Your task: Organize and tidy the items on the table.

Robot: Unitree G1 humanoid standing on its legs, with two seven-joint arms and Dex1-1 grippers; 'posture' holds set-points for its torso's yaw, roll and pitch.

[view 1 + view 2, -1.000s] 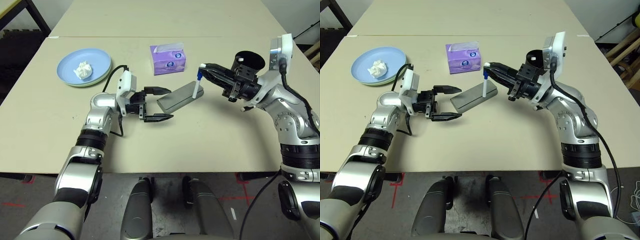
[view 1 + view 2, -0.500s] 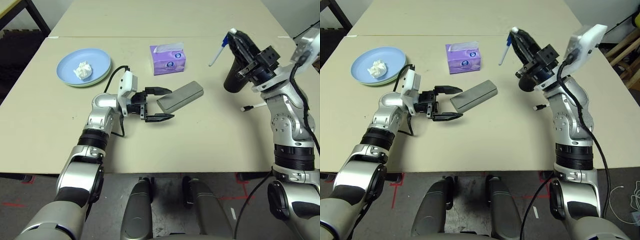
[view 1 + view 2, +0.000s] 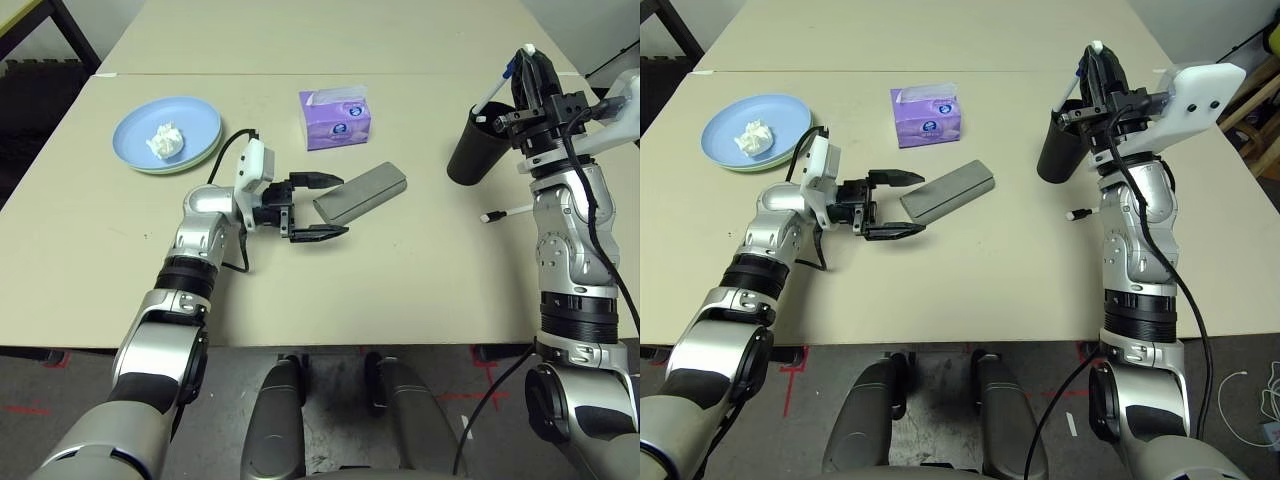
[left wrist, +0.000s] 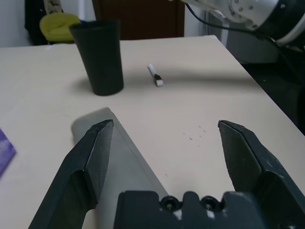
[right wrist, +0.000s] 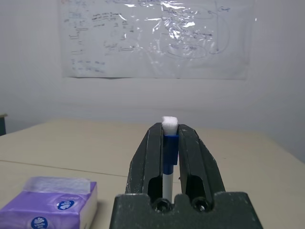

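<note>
My right gripper should keep lowering the pen while the blue-capped pen's lower end (image 3: 481, 107) points into the black cup's opening (image 3: 492, 120), and then let the pen go there.
My right gripper (image 3: 528, 60) is shut on a white pen (image 3: 494, 93) with a blue cap, held slanted above the black cup (image 3: 468, 152); the pen's lower end reaches the cup's mouth. In the right wrist view the pen (image 5: 169, 143) sits between the fingers. A second white pen (image 3: 505, 212) lies on the table (image 3: 420, 290) near the cup. My left gripper (image 3: 315, 207) stands open just left of the grey glasses case (image 3: 362, 193), its far finger near the case's end. A light blue plate (image 3: 190, 122) on a pale green one holds the tissue wad (image 3: 165, 140).
The purple tissue box (image 3: 335, 118) stands behind the glasses case. The table's seam (image 3: 250, 74) runs across the back. The left wrist view looks past the case (image 4: 112, 152) to the cup (image 4: 100, 57) and the lying pen (image 4: 156, 75).
My right arm has carried the pen from above the glasses case up and to the right, over the black cup. The left arm has barely moved.
</note>
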